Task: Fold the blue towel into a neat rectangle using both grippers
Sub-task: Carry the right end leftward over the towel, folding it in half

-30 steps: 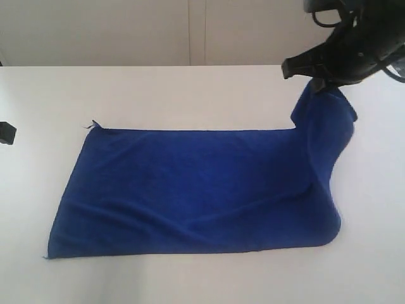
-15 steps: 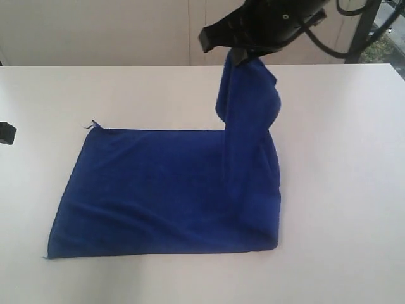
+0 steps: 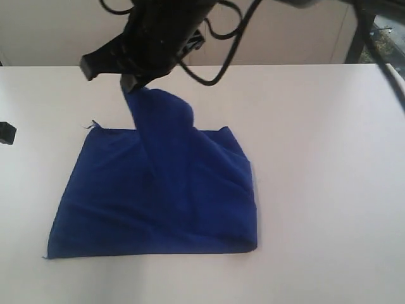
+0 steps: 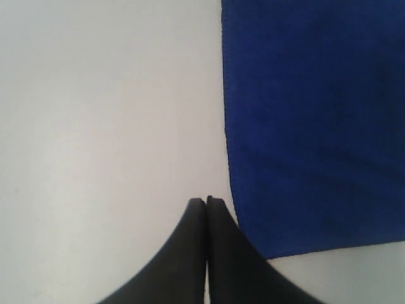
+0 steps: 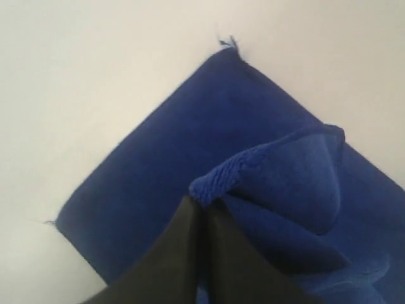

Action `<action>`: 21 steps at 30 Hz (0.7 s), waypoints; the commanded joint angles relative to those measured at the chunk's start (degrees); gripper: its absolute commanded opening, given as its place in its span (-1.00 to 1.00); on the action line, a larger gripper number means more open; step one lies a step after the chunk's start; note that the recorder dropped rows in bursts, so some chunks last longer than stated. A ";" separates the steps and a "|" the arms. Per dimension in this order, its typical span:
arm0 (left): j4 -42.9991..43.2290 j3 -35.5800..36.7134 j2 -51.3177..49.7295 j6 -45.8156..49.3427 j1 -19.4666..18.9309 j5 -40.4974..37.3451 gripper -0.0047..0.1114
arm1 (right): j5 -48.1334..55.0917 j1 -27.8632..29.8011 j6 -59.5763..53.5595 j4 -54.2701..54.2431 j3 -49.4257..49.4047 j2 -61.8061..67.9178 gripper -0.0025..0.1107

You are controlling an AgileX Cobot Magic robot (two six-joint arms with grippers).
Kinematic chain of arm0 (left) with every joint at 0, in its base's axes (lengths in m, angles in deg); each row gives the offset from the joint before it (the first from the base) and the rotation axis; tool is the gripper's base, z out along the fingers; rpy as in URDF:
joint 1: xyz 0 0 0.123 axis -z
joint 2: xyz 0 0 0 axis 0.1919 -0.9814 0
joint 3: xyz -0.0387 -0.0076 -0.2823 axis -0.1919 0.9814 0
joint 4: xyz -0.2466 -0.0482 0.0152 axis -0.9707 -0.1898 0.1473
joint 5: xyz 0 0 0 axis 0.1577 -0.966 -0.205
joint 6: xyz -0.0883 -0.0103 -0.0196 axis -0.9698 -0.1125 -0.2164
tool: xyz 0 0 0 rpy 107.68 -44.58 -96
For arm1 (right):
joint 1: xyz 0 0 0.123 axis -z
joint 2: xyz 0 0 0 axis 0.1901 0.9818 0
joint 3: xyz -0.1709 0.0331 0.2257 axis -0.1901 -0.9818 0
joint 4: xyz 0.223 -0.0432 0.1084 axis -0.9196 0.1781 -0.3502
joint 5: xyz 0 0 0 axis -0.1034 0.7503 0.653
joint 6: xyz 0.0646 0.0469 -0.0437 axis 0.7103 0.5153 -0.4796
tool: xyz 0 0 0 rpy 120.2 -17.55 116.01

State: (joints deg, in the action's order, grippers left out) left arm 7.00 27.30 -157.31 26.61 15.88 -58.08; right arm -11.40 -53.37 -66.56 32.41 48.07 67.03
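Note:
I should go on moving my right gripper toward the towel's side edge (image 3: 77, 168) by the thread tag before I let go there, because the towel's lifted end (image 3: 158, 111) hangs over the towel's open flat layer.
The blue towel (image 3: 152, 202) lies on the white table, its right part doubled over the left with a fold line at the right. My right gripper (image 3: 131, 83) has reached across to the back left and is shut on the towel's lifted end (image 5: 218, 180), which hangs in a drape above the flat layer. The thread tag (image 5: 229, 43) marks the flat layer's far left corner. My left gripper (image 4: 206, 200) is shut and holds nothing, just off the towel's (image 4: 316, 126) edge near a corner. Only its black tip (image 3: 6, 133) shows at the exterior view's left edge.
The white table (image 3: 329, 158) stretches bare to the right of the towel and along the front. A pale wall with a vertical seam (image 3: 190, 31) runs behind the table. Black cables (image 3: 221, 57) hang from the right arm above the back of the table.
My right gripper has carried the towel's held end from the far right across to the back left, laying the right part over the left. The left gripper has not moved.

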 commanded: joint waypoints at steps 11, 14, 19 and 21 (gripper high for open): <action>-0.08 0.26 0.20 0.14 -0.16 -0.40 -0.92 | -10.06 -6.09 -1.63 -7.70 6.71 15.51 -0.96; -0.08 0.26 0.20 0.14 -0.16 -0.40 -0.92 | -12.62 -6.31 -1.63 -7.98 6.71 17.69 -0.96; -0.08 0.26 0.20 0.14 -0.16 -0.40 -0.92 | -16.31 -6.35 -1.63 -8.62 6.71 20.05 -0.96; -0.08 0.26 0.20 0.14 -0.16 -0.40 -0.92 | -17.11 -6.44 -1.63 -9.68 6.61 21.02 -0.96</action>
State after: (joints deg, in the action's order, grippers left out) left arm 7.00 27.30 -157.31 26.61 15.88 -58.08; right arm -26.64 -59.58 -67.56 24.12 54.55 87.24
